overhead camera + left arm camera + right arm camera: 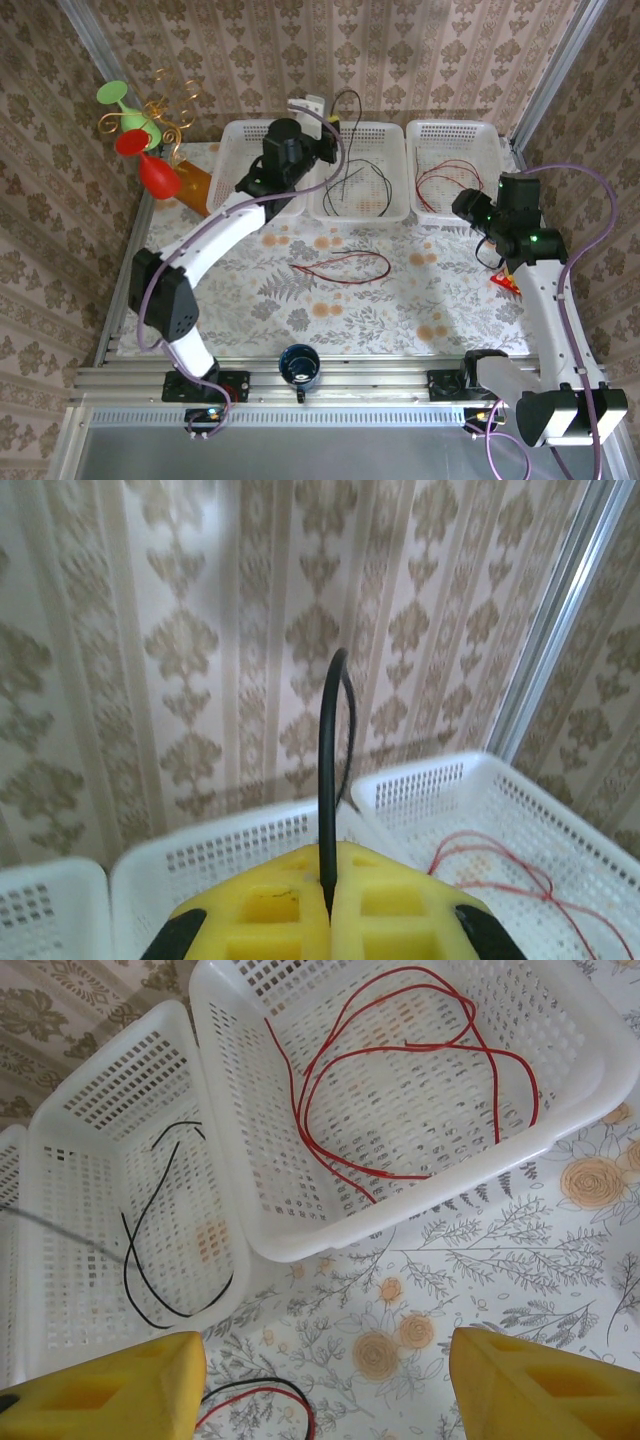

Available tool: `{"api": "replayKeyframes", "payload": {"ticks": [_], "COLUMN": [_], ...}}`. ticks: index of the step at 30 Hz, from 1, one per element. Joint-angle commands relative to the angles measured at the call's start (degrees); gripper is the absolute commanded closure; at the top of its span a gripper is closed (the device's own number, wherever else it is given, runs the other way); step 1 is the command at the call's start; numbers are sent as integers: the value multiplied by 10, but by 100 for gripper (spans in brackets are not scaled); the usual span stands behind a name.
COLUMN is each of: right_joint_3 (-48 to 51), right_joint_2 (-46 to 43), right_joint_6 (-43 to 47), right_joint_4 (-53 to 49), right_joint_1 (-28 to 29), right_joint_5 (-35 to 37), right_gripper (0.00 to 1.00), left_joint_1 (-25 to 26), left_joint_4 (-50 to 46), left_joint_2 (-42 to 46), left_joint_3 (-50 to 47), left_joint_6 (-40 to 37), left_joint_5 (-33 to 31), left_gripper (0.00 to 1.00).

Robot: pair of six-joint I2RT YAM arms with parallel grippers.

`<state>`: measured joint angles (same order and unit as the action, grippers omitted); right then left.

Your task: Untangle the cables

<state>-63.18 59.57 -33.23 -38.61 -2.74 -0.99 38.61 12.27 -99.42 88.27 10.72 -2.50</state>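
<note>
The black cable (357,100) is free of red cable and trails into the middle basket, so my left gripper should go on lowering it until it gets to the black cables (362,182).
My left gripper (330,128) is raised over the back of the baskets, its yellow fingers (400,910) shut on a black cable (328,770). That cable arcs upward (347,100) and trails down into the middle basket (360,214), where black cable (150,1230) lies. Red cable (400,1060) is coiled in the right basket (452,126). A red and a black cable (345,266) form one long loop together on the table. My right gripper (325,1370) hovers open above the cloth just in front of the right basket, nothing between its fingers (110,1390).
A third white basket (232,160) stands at the back left under my left arm. Red and green ornaments (140,145) and an orange box (192,186) are at the far left. A dark blue mug (299,365) sits at the near edge, a small red object (507,283) at the right.
</note>
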Motion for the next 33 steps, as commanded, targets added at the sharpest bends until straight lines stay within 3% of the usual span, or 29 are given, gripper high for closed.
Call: {"api": "replayKeyframes", "payload": {"ticks": [1, 13, 19, 23, 33], "right_joint_3": [-17, 1, -4, -2, -5], "right_joint_2": [-10, -37, -35, -38, -32], "right_joint_6": [-1, -3, 1, -1, -3], "right_joint_4": [-21, -31, -40, -36, -35], "right_joint_1": [-3, -2, -2, -3, -2], "right_joint_5": [-20, -16, -20, -19, -24], "right_gripper": [34, 33, 33, 33, 33], "left_joint_1": [4, 5, -3, -2, -2], "left_joint_4": [-31, -143, -268, -277, -329], "left_joint_2": [-49, -220, -258, -261, -329], "left_joint_3": [5, 101, 168, 170, 222], "left_joint_6": [33, 115, 150, 147, 139], "left_joint_5": [31, 87, -9, -47, -56], "left_gripper": [100, 100, 100, 100, 100]}}
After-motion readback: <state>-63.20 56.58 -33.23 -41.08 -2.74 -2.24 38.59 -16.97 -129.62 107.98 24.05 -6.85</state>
